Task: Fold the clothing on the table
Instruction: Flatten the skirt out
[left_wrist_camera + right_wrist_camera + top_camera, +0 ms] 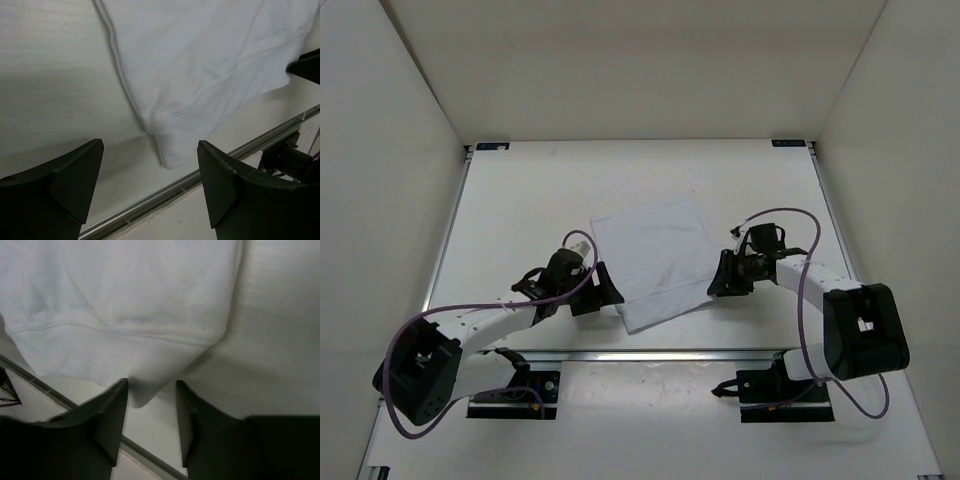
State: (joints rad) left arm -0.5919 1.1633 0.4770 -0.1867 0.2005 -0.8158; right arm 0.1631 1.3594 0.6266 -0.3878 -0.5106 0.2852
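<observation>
The clothing's hem slants (633, 325) toward the front rail at my left gripper, so I need to straighten the hem once my right gripper has pinched the other corner (707, 300).
The white clothing (655, 262) lies as a flat folded rectangle on the table (520, 200), slightly turned. My left gripper (605, 290) sits just left of its near corner, open wide. In the left wrist view the left gripper (150, 145) frames that hemmed corner of the clothing (200, 55), with both fingers apart from the fabric. My right gripper (720, 275) is at the cloth's right edge. In the right wrist view the right gripper (151, 382) has its jaws partly apart. A lifted corner of the clothing (125, 290) dips between the fingertips, near the left one.
The table's silver front rail (650, 353) runs just below the cloth and both grippers, also visible as the rail (200, 177) in the left wrist view. White walls enclose the table on three sides. Purple cables loop beside each arm.
</observation>
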